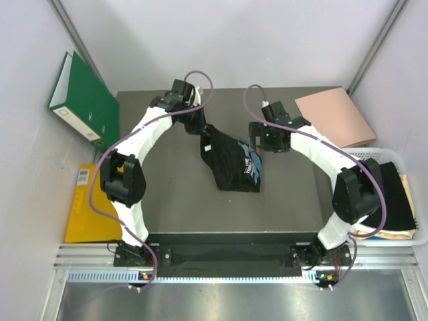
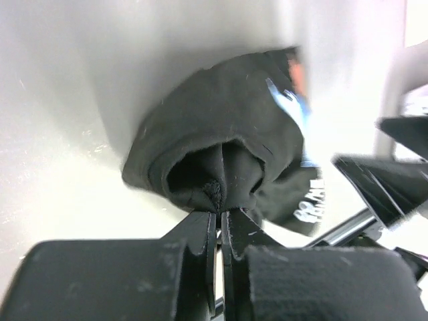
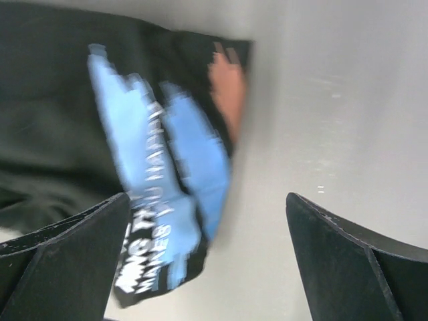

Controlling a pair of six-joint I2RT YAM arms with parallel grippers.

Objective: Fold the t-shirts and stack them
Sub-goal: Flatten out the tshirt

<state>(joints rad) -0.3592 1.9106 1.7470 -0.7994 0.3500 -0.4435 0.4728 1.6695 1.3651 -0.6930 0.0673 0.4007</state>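
Note:
The black t-shirt lies bunched (image 1: 229, 163) in the middle of the dark table, so my left gripper should raise it high and swing it open toward the white basket (image 1: 388, 197).
A black t-shirt (image 1: 231, 164) with a blue and white print lies bunched in the middle of the dark table. My left gripper (image 1: 200, 127) is shut on the shirt's upper left edge; in the left wrist view the fabric (image 2: 221, 160) is pinched between the closed fingertips (image 2: 219, 215). My right gripper (image 1: 257, 148) is open at the shirt's right edge, above the print. In the right wrist view the print (image 3: 167, 180) sits by the left finger (image 3: 73, 241) and bare table fills the rest of the gap.
A white basket (image 1: 420, 221) at the right holds folded dark and tan cloth (image 1: 394, 200). A pink folder (image 1: 334, 117) lies at the back right. A green binder (image 1: 83, 100) and a yellow folder (image 1: 87, 207) sit at the left.

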